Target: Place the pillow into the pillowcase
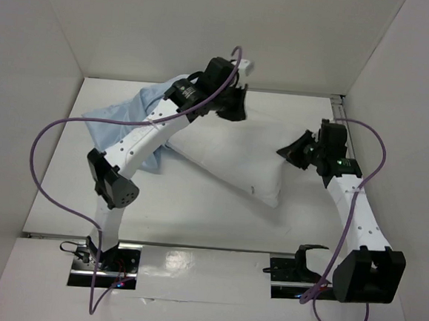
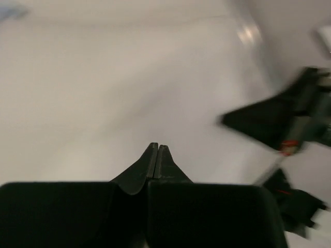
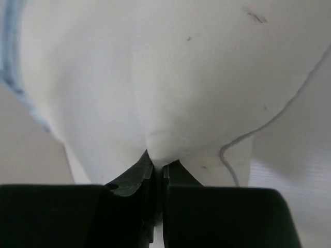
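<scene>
The light blue pillowcase lies crumpled (image 1: 134, 108) at the end of the pillow, and most of the pillow is outside it. My left gripper should therefore grab the pillowcase (image 1: 152, 163) by its near edge.
The white pillow (image 1: 233, 162) lies slantwise across the middle of the table; in the right wrist view it (image 3: 155, 77) fills the frame. Its left end rests on the crumpled light blue pillowcase (image 1: 118, 116), whose blue edge (image 3: 13, 77) shows past the pillow. My right gripper (image 1: 293, 153) is at the pillow's right end. Seen from its wrist, this gripper (image 3: 160, 161) is shut on a small pinched fold of the pillow's cloth. My left gripper (image 1: 235, 106) hangs over the pillow's far edge. In its blurred wrist view its tips (image 2: 156, 148) are pressed together with nothing between them.
White walls close in the table at the back and on both sides. A metal rail (image 1: 339, 111) runs along the right edge. The left arm (image 1: 154, 130) crosses over the pillowcase and the pillow's left end. Purple cables (image 1: 51, 155) loop beside both arms.
</scene>
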`<state>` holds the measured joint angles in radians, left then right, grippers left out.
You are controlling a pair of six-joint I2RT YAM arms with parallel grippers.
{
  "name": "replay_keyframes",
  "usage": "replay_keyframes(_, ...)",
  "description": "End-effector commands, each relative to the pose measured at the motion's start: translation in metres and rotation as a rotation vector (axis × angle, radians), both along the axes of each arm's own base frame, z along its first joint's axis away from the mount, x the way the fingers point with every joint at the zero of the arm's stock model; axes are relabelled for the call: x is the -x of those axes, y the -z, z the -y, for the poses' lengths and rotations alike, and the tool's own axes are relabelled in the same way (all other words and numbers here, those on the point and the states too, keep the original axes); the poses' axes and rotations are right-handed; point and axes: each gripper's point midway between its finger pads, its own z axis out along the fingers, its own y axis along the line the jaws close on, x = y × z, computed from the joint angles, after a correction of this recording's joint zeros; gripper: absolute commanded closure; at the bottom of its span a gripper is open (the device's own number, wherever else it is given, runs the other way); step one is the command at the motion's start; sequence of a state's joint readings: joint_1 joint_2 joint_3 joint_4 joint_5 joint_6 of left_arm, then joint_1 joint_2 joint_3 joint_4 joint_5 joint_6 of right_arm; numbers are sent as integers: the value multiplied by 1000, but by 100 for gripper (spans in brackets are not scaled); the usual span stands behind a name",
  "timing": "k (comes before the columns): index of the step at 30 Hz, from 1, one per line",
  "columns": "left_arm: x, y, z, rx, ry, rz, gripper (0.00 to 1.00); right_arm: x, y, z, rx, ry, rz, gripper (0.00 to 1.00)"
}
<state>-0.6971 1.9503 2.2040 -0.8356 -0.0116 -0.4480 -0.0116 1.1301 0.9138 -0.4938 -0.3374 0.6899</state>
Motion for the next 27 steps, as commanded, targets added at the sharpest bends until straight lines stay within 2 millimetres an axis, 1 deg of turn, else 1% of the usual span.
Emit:
replay_keyframes(1, 55, -107, 80, 341, 365, 87, 100, -22, -150, -25, -92, -17, 412, 100)
replay_keyframes(2, 70, -120, 87, 402, 445, 71, 100, -21, -161, -25, -87, -10, 438, 100)
replay_keyframes(3, 65, -115, 89, 436, 449, 44, 100, -15, -162, -34, -98, -17, 433, 100)
replay_keyframes(4, 64, -107, 89, 446, 453, 22, 100, -12, -158, -39, -99, -16, 424, 100)
replay_keyframes(5, 65, -95, 91, 447, 460, -5, 100, -11, -148, -42, -87, 7, 416, 100)
replay_keyframes(6, 65, -65, 91, 413, 447, -65, 100, -7, -136, -46, -81, 16, 395, 100)
replay_keyframes(7, 66, -50, 90, 390, 439, -105, 100, 0, -98, -54, -58, 10, 307, 100)
replay_keyframes(8, 67, -52, 80, 377, 421, -99, 100, 1, -86, -50, -42, 40, 287, 100)
replay_keyframes(9, 64, -48, 72, 347, 383, -87, 100, 5, -72, -47, -27, 50, 256, 100)
replay_keyframes(10, 63, -35, 64, 306, 344, -93, 100, 10, -49, -43, 4, 53, 207, 100)
replay_keyframes(11, 51, -46, 35, 261, 235, -38, 100, 14, -40, -36, 36, 72, 188, 100)
replay_keyframes(12, 49, -51, 21, 240, 197, -16, 100, 18, -35, -31, 64, 79, 184, 100)
replay_keyframes(13, 45, -49, 5, 205, 160, 1, 93, 19, -25, -21, 107, 90, 167, 100)
replay_keyframes(14, 39, -62, -28, 172, 50, 51, 85, 23, -15, -11, 154, 110, 130, 100)
replay_keyframes(15, 35, -63, -46, 140, 2, 74, 74, 25, -10, -3, 184, 122, 111, 100)
replay_keyframes(16, 31, -52, -64, 101, -55, 64, 51, 25, -12, 4, 218, 126, 113, 100)
replay_keyframes(17, 27, -48, -81, 79, -117, 58, 44, 26, -11, 14, 243, 149, 97, 100)
replay_keyframes(18, 21, -40, -110, 40, -201, 56, 36, 26, -14, 19, 255, 152, 102, 100)
replay_keyframes(19, 20, -32, -125, 6, -249, 50, 32, 24, -18, 23, 284, 142, 105, 93)
replay_keyframes(20, 18, -24, -138, -21, -300, 45, 20, 22, -34, 26, 297, 141, 133, 51)
replay_keyframes(21, 16, -16, -151, -52, -344, 43, 18, 20, -39, 27, 306, 128, 134, 28)
replay_keyframes(22, 7, -6, -173, -110, -429, 52, 17, 17, -43, 29, 323, 128, 132, 14)
replay_keyframes(23, 8, 6, -186, -141, -476, 34, 14, 12, -65, 31, 344, 126, 172, 5)
replay_keyframes(24, 2, 15, -208, -181, -566, 32, 12, 13, -70, 36, 368, 135, 161, 0)
replay_keyframes(25, 3, 21, -219, -185, -607, 17, 12, 11, -80, 36, 373, 132, 174, 0)
replay_keyframes(26, 5, 39, -227, -194, -629, -29, 12, 5, -103, 38, 386, 138, 227, 0)
replay_keyframes(27, 8, 46, -238, -198, -664, -57, 13, 2, -112, 28, 380, 105, 256, 0)
